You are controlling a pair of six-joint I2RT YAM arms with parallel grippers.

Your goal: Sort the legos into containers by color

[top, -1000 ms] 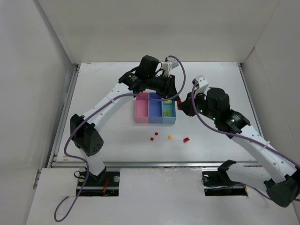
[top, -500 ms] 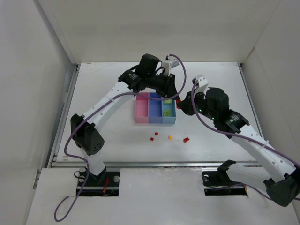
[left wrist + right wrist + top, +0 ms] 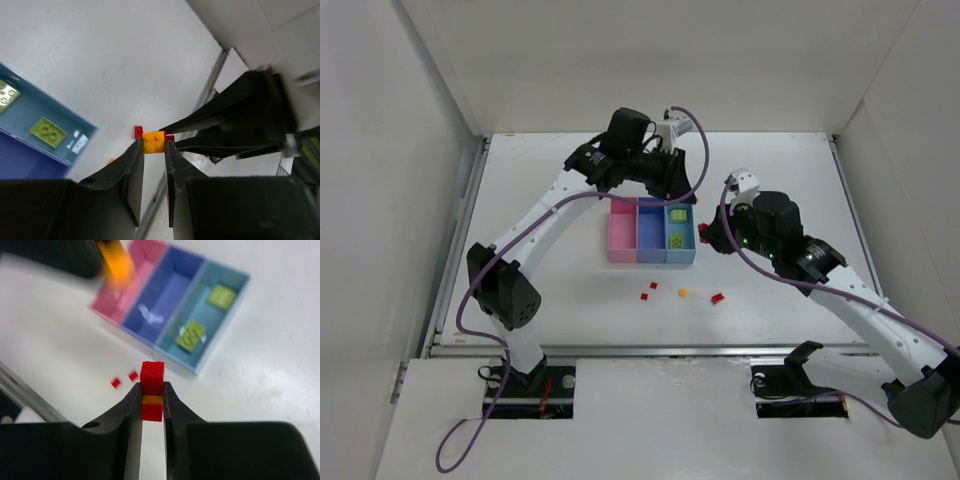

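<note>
My left gripper should keep moving toward the blue-violet bin (image 3: 651, 230) until the orange brick (image 3: 153, 142) hangs inside it, because the brick hangs alone in the gripper and the bin is empty.
My left gripper (image 3: 672, 186) hovers over the far end of the bins, shut on an orange brick (image 3: 154, 141). My right gripper (image 3: 706, 233) is just right of the light blue bin (image 3: 681, 228), shut on a small red stack (image 3: 152, 390) with a thin orange layer in it. The pink bin (image 3: 622, 232), blue-violet bin (image 3: 651, 232) and light blue bin stand joined in a row. Two yellow-green bricks (image 3: 190, 335) (image 3: 222, 296) lie in the light blue bin. The pink and blue-violet bins show no bricks.
Loose on the table in front of the bins lie two red bricks (image 3: 644, 296) (image 3: 653, 286), an orange one (image 3: 683, 293) and another red one (image 3: 717, 298). White walls enclose the table on three sides. The two grippers are close together above the bins' right end.
My left gripper has pulled back and to the left, away from my right gripper, with the orange brick in it. The right gripper has moved slightly down with the red stack.
</note>
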